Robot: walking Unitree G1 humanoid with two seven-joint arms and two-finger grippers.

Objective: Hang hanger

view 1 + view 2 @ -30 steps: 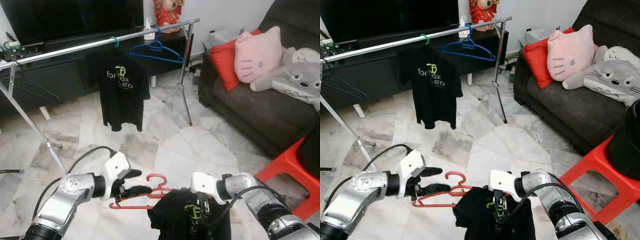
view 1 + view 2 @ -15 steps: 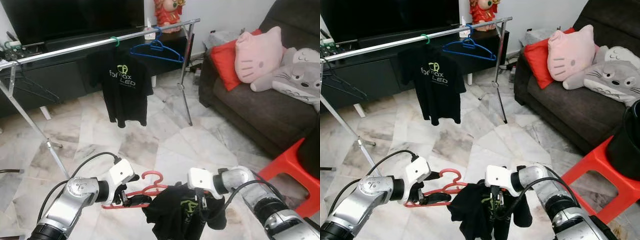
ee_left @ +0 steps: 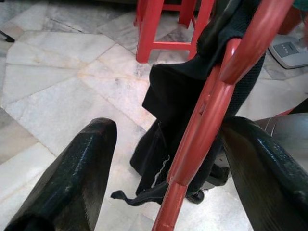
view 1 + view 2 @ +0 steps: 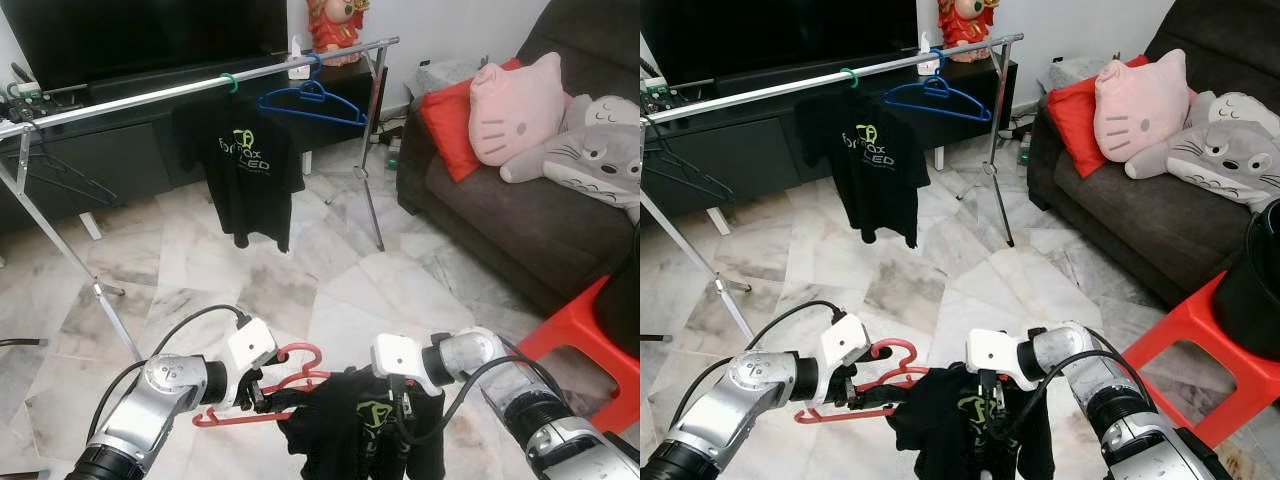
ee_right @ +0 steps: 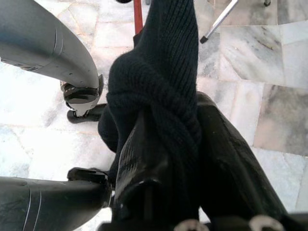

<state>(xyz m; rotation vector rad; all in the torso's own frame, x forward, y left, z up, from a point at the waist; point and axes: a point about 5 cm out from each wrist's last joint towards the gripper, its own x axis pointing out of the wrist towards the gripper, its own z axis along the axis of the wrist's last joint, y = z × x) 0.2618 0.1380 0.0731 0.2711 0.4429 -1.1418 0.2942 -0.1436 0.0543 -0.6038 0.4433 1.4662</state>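
The red hanger has its outer end already sticking out past the cloth of the held black T-shirt. It should slide free of the T-shirt when I pull it.
A red hanger hangs low over the floor between my two arms, one end inside a black T-shirt. My left gripper is open around the hanger's bar, which lies against one finger. My right gripper is shut on a bunched fold of the black T-shirt and holds it up. Farther ahead, the silver clothes rail carries another black T-shirt on a green hook and an empty blue hanger.
The rail's legs stand on the marble floor. A dark TV cabinet is behind it. A sofa with a red cushion and plush toys is at the right. A red stool stands close to my right arm.
My left gripper has moved in along the red hanger toward the shirt. The right gripper has raised the bunched shirt a little. The T-shirt on the rail has swung.
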